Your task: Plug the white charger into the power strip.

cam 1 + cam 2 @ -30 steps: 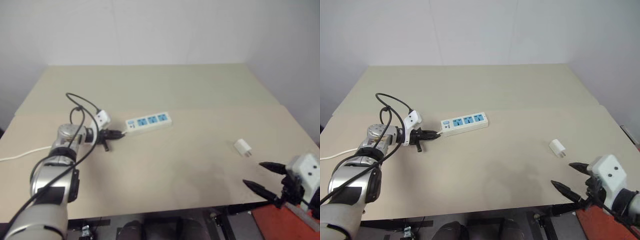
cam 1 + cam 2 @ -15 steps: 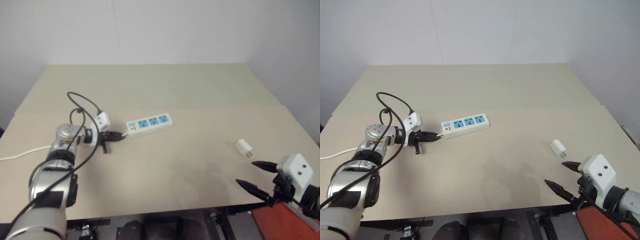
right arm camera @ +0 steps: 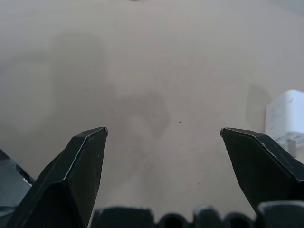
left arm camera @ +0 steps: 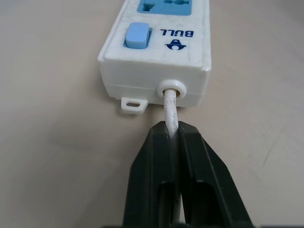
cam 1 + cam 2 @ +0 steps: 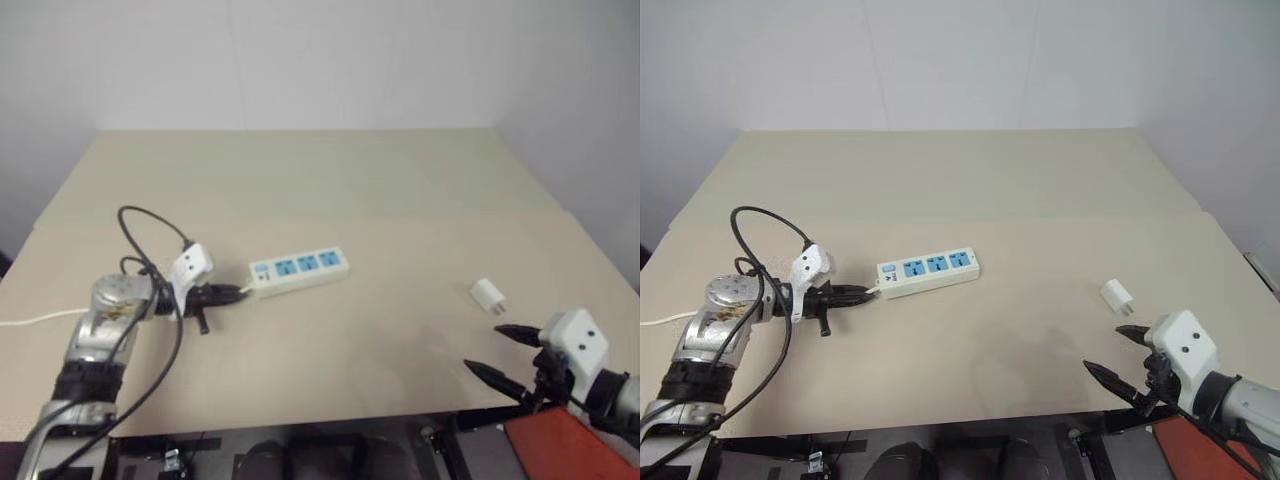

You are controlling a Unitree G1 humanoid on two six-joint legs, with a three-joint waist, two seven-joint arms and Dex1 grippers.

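The white charger's narrow end has prongs [image 5: 498, 309] sticking out, so the charger [image 5: 487, 294] will stand up straight on the power strip when the robot pushes it in.
The power strip [image 5: 299, 271] is a white bar with three blue sockets, lying left of the table's middle. Its thin white cord [image 4: 171, 112] leaves the end with the blue switch, and my left gripper [image 5: 236, 293] is shut on that cord right behind the strip. The white charger [image 5: 487, 295] is a small cube lying flat at the right of the table; the right wrist view shows its prongs [image 3: 293, 141]. My right gripper [image 5: 497, 352] hangs open just nearer the front edge than the charger, with nothing between its fingers.
The cord [image 5: 40, 318] trails off the table's left edge. A black cable [image 5: 150, 225] loops over my left wrist. The beige tabletop [image 5: 330, 180] stretches back to a white wall. A red object [image 5: 560, 440] sits below the front right corner.
My left gripper has drawn back toward the front left with the cord in it, and the power strip has slid slightly after it. My right gripper has moved a little to the left.
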